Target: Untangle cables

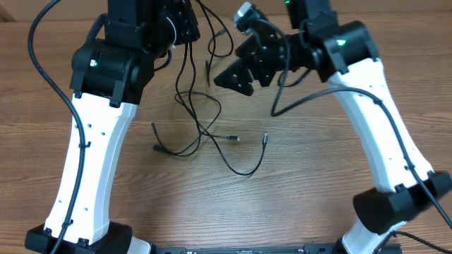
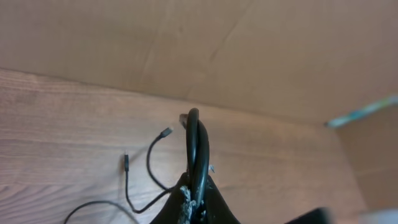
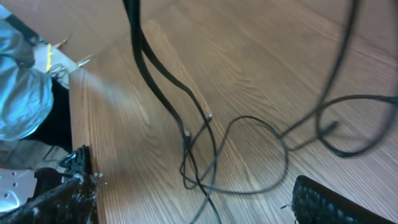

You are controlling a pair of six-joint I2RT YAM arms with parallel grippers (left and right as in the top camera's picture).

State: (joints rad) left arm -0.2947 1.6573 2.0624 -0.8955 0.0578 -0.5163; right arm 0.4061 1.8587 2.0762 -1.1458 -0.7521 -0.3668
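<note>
A folded bundle of cables (image 2: 198, 140) is in my left gripper, above strands of cable (image 1: 202, 130) that still cross. Next, I will close my right gripper on the hanging cable first, then open the left one to let go.
Several thin black cables (image 1: 205, 127) lie in a loose tangle on the wooden table, with small plug ends spread at the front. Some strands rise to my left gripper (image 1: 180, 32) at the back, which is lifted above the table. In the left wrist view that gripper (image 2: 196, 190) is shut on a bundle of cables (image 2: 194, 143) looped between its fingers. My right gripper (image 1: 244, 67) hangs open just right of the raised strands. In the right wrist view its gripper (image 3: 189, 177) is wide open over crossed cables (image 3: 202, 165) on the table, touching none.
Thicker black arm cables (image 1: 42, 70) hang beside both arms. The table's edge (image 3: 71, 124) shows at the left of the right wrist view, with a person in light blue (image 3: 22, 93) beyond it. A brown wall (image 2: 249, 50) stands behind the table.
</note>
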